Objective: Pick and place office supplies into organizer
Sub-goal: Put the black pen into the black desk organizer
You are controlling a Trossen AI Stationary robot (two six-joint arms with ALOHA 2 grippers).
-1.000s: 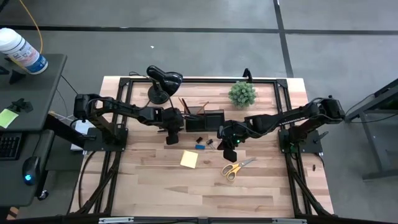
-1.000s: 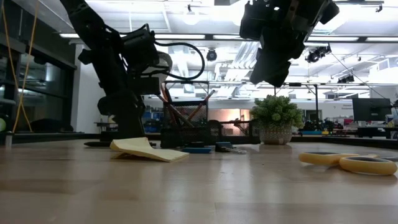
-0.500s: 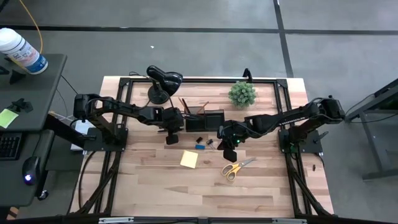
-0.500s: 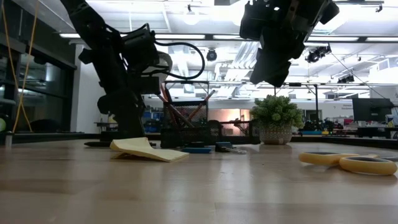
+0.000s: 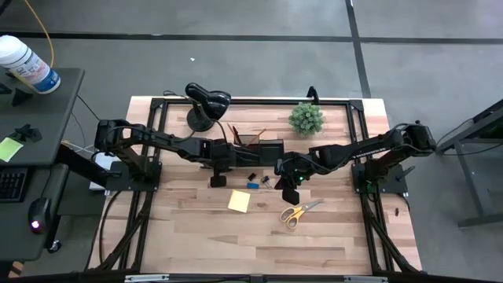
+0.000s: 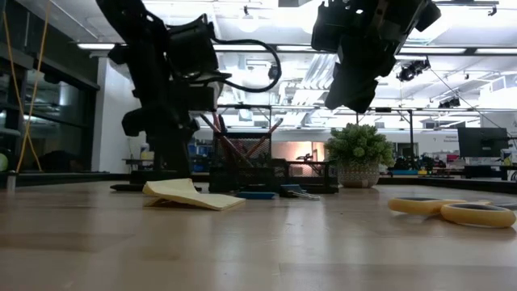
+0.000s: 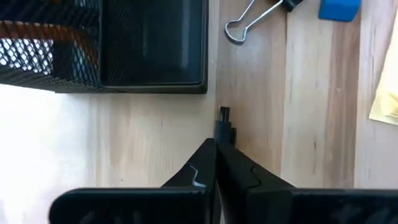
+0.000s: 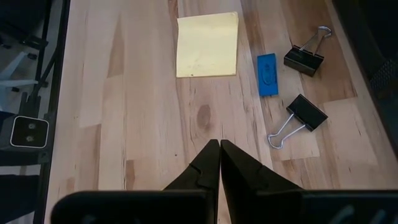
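Observation:
The left gripper's fingers meet over the black pen's end [image 7: 224, 114], so the robot should open them, turn, and straddle the pen's body [image 7: 222, 130] before closing them.
The black mesh organizer [image 5: 255, 145] stands at the table's far middle, with orange pens [image 7: 37, 31] in its cup section. My left gripper [image 7: 217, 142] hangs just off its near left corner [image 5: 218, 181], shut and empty above a black pen lying on the table [image 7: 224, 121]. On the wood lie a yellow sticky-note pad [image 8: 207, 43], a blue block [image 8: 267, 73], two black clips [image 8: 305, 59] [image 8: 306, 112] and yellow-handled scissors [image 5: 299, 211]. My right gripper [image 8: 219, 144] hovers shut and empty above the table [image 5: 289, 192], between the clips and the scissors. My left gripper is empty above the black pen, its two fingertips [image 7: 231, 155] shut; only a short end [image 7: 223, 114] of the pen shows past them. The fingers slant steeply down from above.
A black desk lamp [image 5: 206, 102] stands at the far left and a small green potted plant [image 5: 306, 119] at the far right, both beside the organizer. The near half of the table [image 5: 259, 244] is mostly bare wood.
My left gripper has risen and shifted a little toward the table's right edge, closer to the organizer's near side. The things on the table lie where they lay.

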